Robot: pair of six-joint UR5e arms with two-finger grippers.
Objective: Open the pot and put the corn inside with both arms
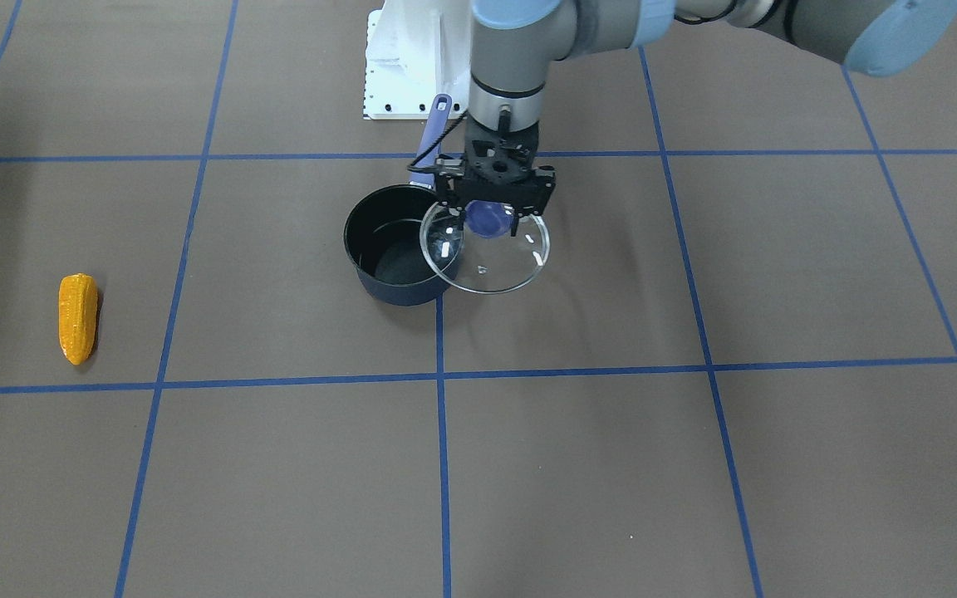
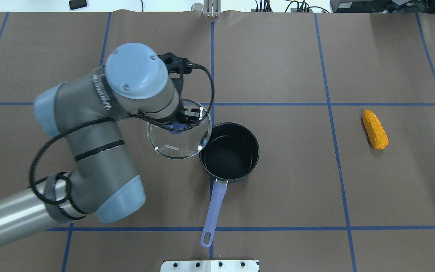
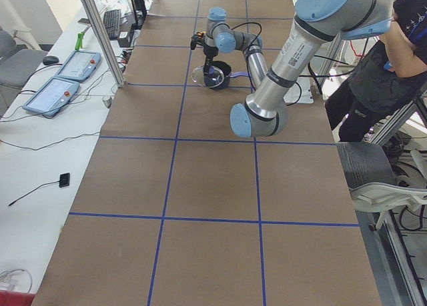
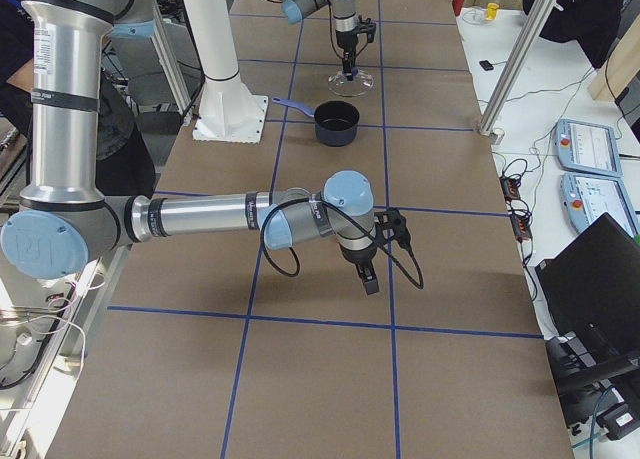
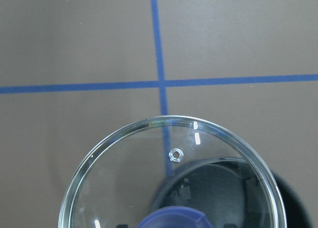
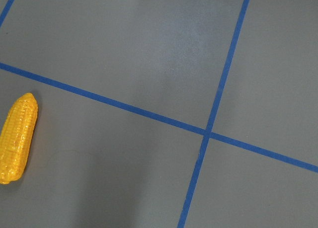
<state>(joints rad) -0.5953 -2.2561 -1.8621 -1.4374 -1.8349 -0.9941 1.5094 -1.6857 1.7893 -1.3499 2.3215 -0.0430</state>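
Note:
My left gripper is holding the blue knob [image 1: 490, 219], and the tabletop [image 1: 792, 246] away from the pot is clear. I keep carrying the glass lid until it rests there.
The dark navy pot [image 1: 395, 249] stands open at the table's middle, its purple-blue handle [image 2: 215, 207] pointing toward the robot base. My left gripper [image 1: 491, 212] is shut on the blue knob [image 1: 488, 220] of the glass lid [image 2: 178, 141] and holds the lid in the air beside the pot, overlapping its rim. The lid takes up the lower middle of the left wrist view [image 5: 149, 178]. The orange-yellow corn [image 2: 374, 129] lies on the table far off on my right side, and shows in the right wrist view [image 6: 17, 138]. My right gripper [image 4: 372, 282] shows only in the exterior right view; I cannot tell its state.
The white base pedestal [image 2: 210, 265] sits behind the pot handle. Blue tape lines [image 1: 441, 465] grid the brown table. An operator [image 3: 373, 73] stands by the table's edge, and teach pendants [image 3: 67, 66] lie on the side bench.

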